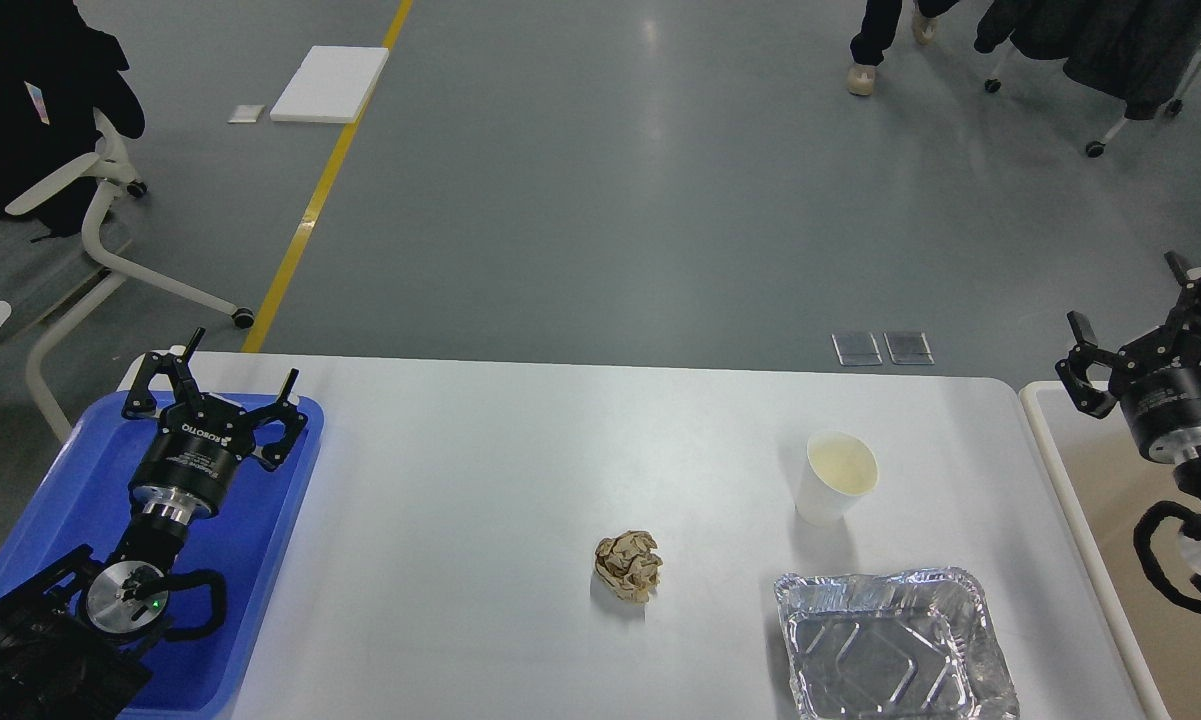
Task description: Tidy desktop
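The cup's opening [842, 463] shows only the pale inside. The white paper cup [833, 482] will tip and turn out to be empty when I carry it.
The white desktop [480, 470] spans the middle of the head view. On it lie a crumpled brown paper ball [628, 566], an upright white paper cup [836, 477] and an empty foil tray [890, 648] at the front right. My left gripper [243, 362] hovers open over the blue tray at the left, holding nothing. My right gripper [1130, 300] is open and empty, raised beyond the desktop's right edge above the beige bin.
A blue plastic tray [280, 520] sits on the desktop's left end under my left arm. A beige bin with a white rim [1080, 480] stands just right of the desktop. A white chair [100, 200] and a person's feet [865, 75] are on the floor behind.
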Controlling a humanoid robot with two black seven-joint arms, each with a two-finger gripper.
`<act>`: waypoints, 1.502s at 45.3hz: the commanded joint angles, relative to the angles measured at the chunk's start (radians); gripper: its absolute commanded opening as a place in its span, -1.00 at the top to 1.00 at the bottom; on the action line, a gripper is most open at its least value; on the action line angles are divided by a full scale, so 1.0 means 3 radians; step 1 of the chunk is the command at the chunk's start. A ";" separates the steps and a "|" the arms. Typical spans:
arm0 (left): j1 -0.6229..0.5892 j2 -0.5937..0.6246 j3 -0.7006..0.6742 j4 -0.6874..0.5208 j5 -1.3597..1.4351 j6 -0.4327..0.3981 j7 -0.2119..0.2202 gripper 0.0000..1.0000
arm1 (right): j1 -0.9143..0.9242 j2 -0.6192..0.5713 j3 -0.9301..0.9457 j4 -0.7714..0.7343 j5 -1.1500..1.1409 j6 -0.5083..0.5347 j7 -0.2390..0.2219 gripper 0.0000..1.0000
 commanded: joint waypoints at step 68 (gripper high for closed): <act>0.0000 0.0000 0.0000 0.0000 0.0000 0.0000 0.0000 -0.98 | 0.0067 -0.1528 -0.0698 0.0211 0.0077 0.0014 -0.0010 -1.00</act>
